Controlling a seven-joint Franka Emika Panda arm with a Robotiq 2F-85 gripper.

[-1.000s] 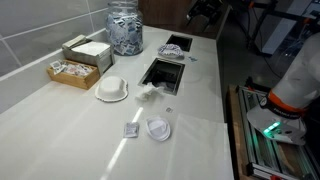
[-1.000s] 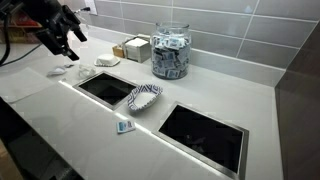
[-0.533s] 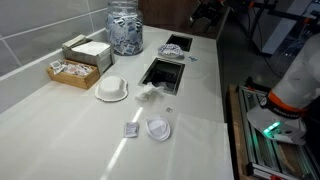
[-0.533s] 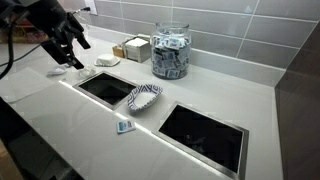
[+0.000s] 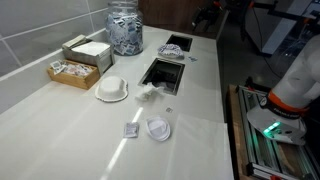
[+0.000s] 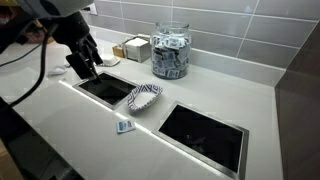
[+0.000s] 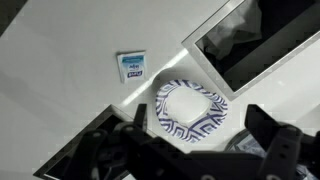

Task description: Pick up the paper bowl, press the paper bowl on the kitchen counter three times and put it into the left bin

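Observation:
My open gripper should keep going down toward the bowl's rim point(image 6: 158, 93) until its fingers are on both sides of it, because the paper bowl sits upright, its patterned rim clear of the packet.
The paper bowl point(image 6: 145, 96), whitish with a blue-patterned rim, sits upright on the kitchen counter point(image 6: 235, 100) between two rectangular cut-outs point(image 6: 105, 88) point(image 6: 205, 135). It also shows far off in an exterior view, the bowl point(image 5: 166, 50) beside the far cut-out point(image 5: 178, 44). In the wrist view the bowl point(image 7: 190, 107) lies below and between my fingers. My gripper point(image 6: 84, 70) hangs open and empty well above the counter, apart from the bowl. From the wrist the gripper point(image 7: 199, 118) has its jaws spread wide. Which cut-out is the left bin I cannot tell.
A small packet point(image 7: 132, 67) lies beside the bowl. A glass jar point(image 6: 170, 50) and boxes point(image 5: 85, 50) stand by the tiled wall. An upturned white bowl point(image 5: 112, 90), a crumpled whitish scrap point(image 5: 150, 93) and a clear lid point(image 5: 158, 129) lie past the near cut-out point(image 5: 162, 72).
My arm has swung down and to the right in an exterior view, and the gripper has stayed open. Nothing on the counter has moved.

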